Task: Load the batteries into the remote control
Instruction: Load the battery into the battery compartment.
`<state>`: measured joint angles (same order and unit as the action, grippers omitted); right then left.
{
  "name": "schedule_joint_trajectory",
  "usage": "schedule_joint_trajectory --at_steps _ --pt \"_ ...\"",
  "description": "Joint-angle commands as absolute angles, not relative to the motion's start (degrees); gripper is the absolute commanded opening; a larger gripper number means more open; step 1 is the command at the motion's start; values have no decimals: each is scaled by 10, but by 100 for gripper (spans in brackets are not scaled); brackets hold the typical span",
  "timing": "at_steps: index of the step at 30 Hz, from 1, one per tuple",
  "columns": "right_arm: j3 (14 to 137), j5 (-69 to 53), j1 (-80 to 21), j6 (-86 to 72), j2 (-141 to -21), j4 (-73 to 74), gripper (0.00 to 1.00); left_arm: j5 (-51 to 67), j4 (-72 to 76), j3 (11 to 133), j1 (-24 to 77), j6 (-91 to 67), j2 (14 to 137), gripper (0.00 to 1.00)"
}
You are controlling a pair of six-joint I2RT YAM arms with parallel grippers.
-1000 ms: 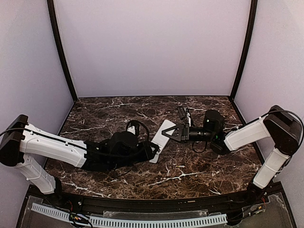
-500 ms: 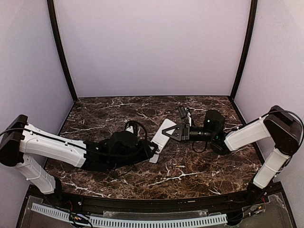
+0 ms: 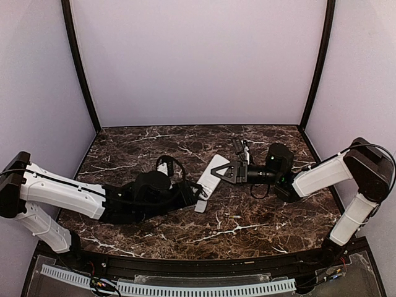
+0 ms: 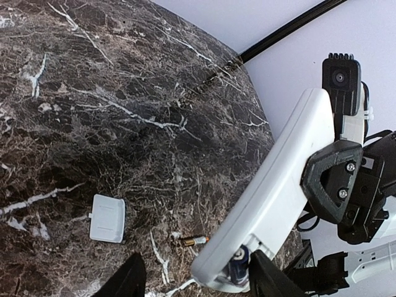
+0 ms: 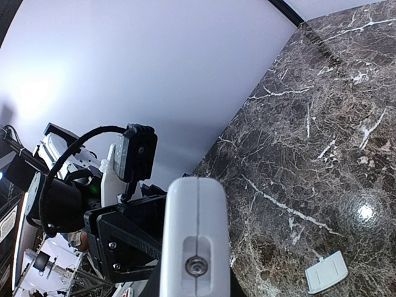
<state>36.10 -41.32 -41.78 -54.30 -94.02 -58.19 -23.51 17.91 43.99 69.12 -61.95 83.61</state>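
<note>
The dark blue battery (image 4: 239, 263) is sitting at a slant in the open compartment. My left gripper should move back, close its fingers and press the battery in.
My right gripper (image 3: 226, 172) is shut on the white remote control (image 3: 210, 175) and holds it tilted above the table, back side up. In the right wrist view the remote (image 5: 195, 241) is end-on between the fingers of that gripper (image 5: 195, 278). My left gripper (image 3: 199, 190) is open at the remote's lower end. In the left wrist view the remote (image 4: 278, 185) has its compartment open, with a dark blue battery (image 4: 238, 272) in it beside my right finger (image 4: 269, 278). A second battery (image 4: 193, 241) lies on the table under the remote.
The small white cover piece (image 4: 107, 218) lies flat on the marble table (image 3: 247, 223), left of the loose battery; it also shows in the right wrist view (image 5: 327, 272). White walls and black corner posts (image 3: 80, 68) close in the back and sides.
My left arm has drawn back a little to the left, its fingers still at the remote's lower end. The right gripper and the remote have stayed put.
</note>
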Motion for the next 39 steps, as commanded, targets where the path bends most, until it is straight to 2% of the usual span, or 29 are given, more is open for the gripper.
schedule_joint_trajectory --at_steps 1,19,27,39 --pt "352 -424 -423 -546 -928 -620 0 -261 168 432 685 -589 814 58" --pt "358 -415 -431 -521 -925 -597 0 -238 192 443 674 -617 842 56" --pt "357 -411 -432 -514 -913 -591 0 -216 190 431 667 -652 849 49" --pt "360 -419 -429 -559 -917 -640 0 -209 199 409 667 -669 854 31"
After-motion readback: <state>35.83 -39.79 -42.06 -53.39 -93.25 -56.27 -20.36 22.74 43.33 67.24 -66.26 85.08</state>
